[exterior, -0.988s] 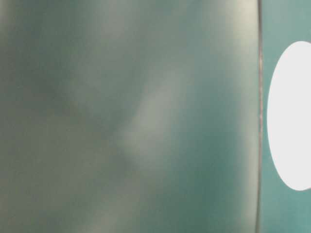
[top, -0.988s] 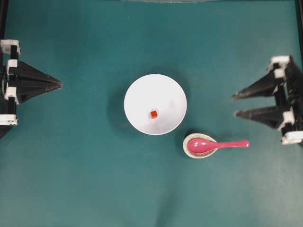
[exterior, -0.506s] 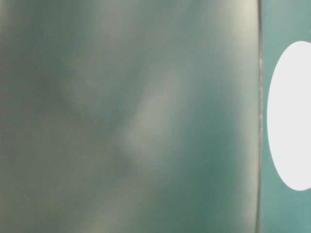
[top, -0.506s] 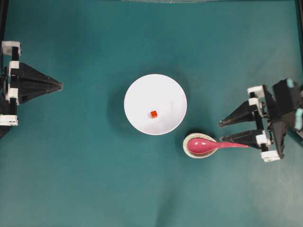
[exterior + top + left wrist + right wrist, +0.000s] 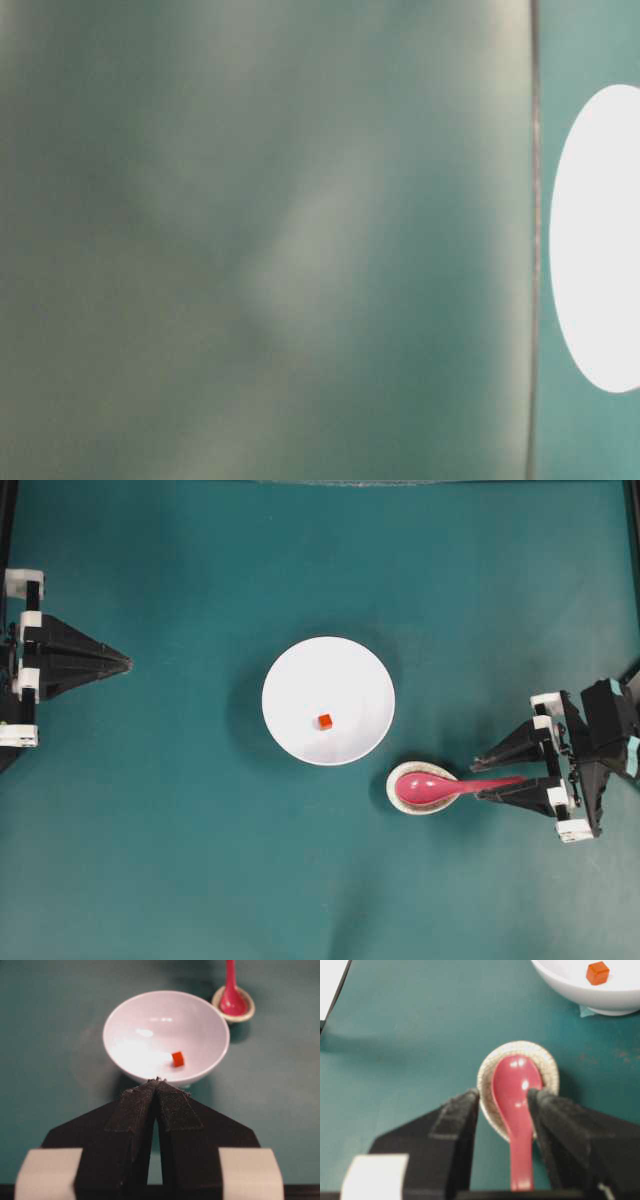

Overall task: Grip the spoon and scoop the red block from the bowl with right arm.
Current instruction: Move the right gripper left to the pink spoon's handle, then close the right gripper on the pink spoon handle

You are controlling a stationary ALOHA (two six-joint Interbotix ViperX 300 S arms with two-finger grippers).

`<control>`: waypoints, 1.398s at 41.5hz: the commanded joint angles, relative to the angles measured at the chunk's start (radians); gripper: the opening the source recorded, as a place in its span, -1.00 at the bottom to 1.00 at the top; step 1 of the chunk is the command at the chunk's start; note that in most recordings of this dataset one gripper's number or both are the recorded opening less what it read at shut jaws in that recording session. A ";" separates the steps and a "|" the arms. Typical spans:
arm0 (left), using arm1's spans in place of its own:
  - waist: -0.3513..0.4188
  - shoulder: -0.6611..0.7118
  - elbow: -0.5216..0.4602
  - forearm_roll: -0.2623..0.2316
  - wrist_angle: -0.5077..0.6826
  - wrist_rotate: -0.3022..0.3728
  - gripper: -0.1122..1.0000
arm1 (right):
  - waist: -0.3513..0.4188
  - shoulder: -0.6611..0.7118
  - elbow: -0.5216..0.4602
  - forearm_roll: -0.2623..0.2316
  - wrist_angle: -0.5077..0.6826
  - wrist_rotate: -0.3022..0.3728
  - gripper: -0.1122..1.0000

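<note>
The red block (image 5: 325, 722) lies loose on the bowl's smooth bottom (image 5: 302, 702), so when I push, I expect it to slide to the bowl's side before it gets onto the spoon.
The pink spoon (image 5: 430, 787) lies with its scoop in a small speckled dish (image 5: 397, 798), and its handle points right. My right gripper (image 5: 478, 780) is open, with one finger on each side of the handle. In the right wrist view the spoon (image 5: 515, 1085) runs between the fingertips (image 5: 470, 1097), nearer the right-hand one, and I cannot tell whether they touch. The white bowl (image 5: 290, 680) stands at mid-table with the red block (image 5: 325, 721) inside. My left gripper (image 5: 126, 661) rests shut at the far left, pointing at the bowl (image 5: 120, 1015) and the block (image 5: 177, 1058).
The speckled dish (image 5: 487, 1070) sits just right of the bowl's near side (image 5: 570, 985). Teal table cloth surrounds everything. The table-level view is blurred, showing only a white oval (image 5: 600, 240) at its right edge.
My right gripper has come in from the right edge, moving toward the near side of the table, and now straddles the spoon's handle. It stays open. The left arm, bowl and block have not moved.
</note>
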 commanded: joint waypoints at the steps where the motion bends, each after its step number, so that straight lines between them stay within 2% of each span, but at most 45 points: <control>1: 0.005 0.008 -0.018 0.003 -0.005 0.002 -0.80 | 0.032 0.043 -0.009 0.011 -0.038 -0.003 0.10; 17: 0.003 0.008 -0.018 0.003 0.011 0.002 -0.80 | 0.048 0.212 -0.026 0.017 -0.106 -0.009 0.10; 27: 0.005 0.008 -0.018 0.005 0.011 0.002 -0.80 | 0.048 0.235 -0.023 0.028 -0.110 -0.035 0.10; 38: 0.005 0.008 -0.017 0.005 0.018 0.002 -0.80 | 0.048 0.235 -0.018 0.071 -0.106 -0.077 0.09; 58: 0.005 0.008 -0.017 0.005 0.025 0.002 -0.80 | 0.046 0.273 -0.034 0.071 -0.086 -0.077 0.09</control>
